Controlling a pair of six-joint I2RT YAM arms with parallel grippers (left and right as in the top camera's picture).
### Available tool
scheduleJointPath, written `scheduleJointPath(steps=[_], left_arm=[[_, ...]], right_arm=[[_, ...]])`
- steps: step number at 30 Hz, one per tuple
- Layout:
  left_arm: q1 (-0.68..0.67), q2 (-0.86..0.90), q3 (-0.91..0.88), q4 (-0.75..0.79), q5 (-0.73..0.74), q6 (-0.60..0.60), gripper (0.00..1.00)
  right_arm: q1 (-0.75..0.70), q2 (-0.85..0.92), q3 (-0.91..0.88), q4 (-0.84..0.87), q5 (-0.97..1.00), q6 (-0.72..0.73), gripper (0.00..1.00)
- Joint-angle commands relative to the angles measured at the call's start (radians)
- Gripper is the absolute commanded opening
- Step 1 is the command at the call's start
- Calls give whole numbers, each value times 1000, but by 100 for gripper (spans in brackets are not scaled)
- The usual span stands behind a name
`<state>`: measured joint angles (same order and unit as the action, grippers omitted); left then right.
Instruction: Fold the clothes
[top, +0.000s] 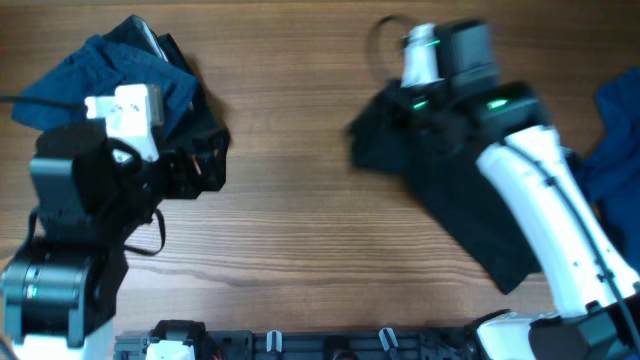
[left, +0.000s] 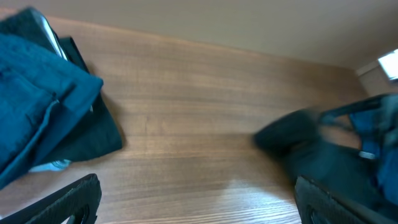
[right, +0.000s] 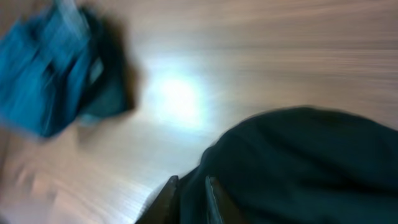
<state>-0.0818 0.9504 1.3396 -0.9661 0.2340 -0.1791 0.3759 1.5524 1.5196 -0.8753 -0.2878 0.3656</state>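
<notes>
Next, my left gripper grabs the garment's end (top: 368, 152) nearest the pile and pulls, since the black garment (top: 462, 205) slants in folds from my right gripper toward the front rail.
The clothes lie in three places. A pile of blue and black garments (top: 110, 70) sits at the table's far left, also seen as the blue pile (left: 37, 99) and, blurred, the same pile (right: 50, 81). A large black garment (top: 450, 200) trails from the middle right toward the front; it shows as a blurred black garment (left: 323, 155) in the left wrist view. My right gripper (right: 193, 199) is shut on a fold of this black garment (right: 298, 162), near its far-left corner (top: 400, 118). My left gripper (left: 199, 202) stands wide open over bare wood, beside the pile (top: 195, 165).
Another blue garment (top: 620, 130) lies at the right edge, partly behind the right arm. A black rail with fittings (top: 300, 345) runs along the front edge. Bare wooden tabletop (top: 290, 200) spans the stretch between the pile and the black garment.
</notes>
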Motion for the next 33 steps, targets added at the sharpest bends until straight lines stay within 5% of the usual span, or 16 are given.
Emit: scheduleJointPath(steps=[1, 8, 15, 19, 23, 30, 33], left_arm=[[6, -37, 16, -6, 1, 23, 100], [6, -17, 16, -53, 2, 68, 100], [5, 75, 16, -58, 12, 68, 99], [5, 152, 16, -72, 52, 68, 99], [-6, 303, 16, -156, 126, 68, 78], [-183, 639, 13, -179, 117, 98, 69], [-281, 791, 13, -126, 60, 85, 78]], right_arm=[[141, 7, -6, 6, 111, -50, 38], [48, 9, -6, 0, 310, 30, 71], [-152, 137, -7, 0, 236, 14, 67], [-148, 271, -7, 14, 103, -128, 68], [-153, 356, -7, -30, 107, -114, 66], [-213, 273, -7, -80, 66, -78, 70], [-241, 159, -7, -148, 61, -78, 71]])
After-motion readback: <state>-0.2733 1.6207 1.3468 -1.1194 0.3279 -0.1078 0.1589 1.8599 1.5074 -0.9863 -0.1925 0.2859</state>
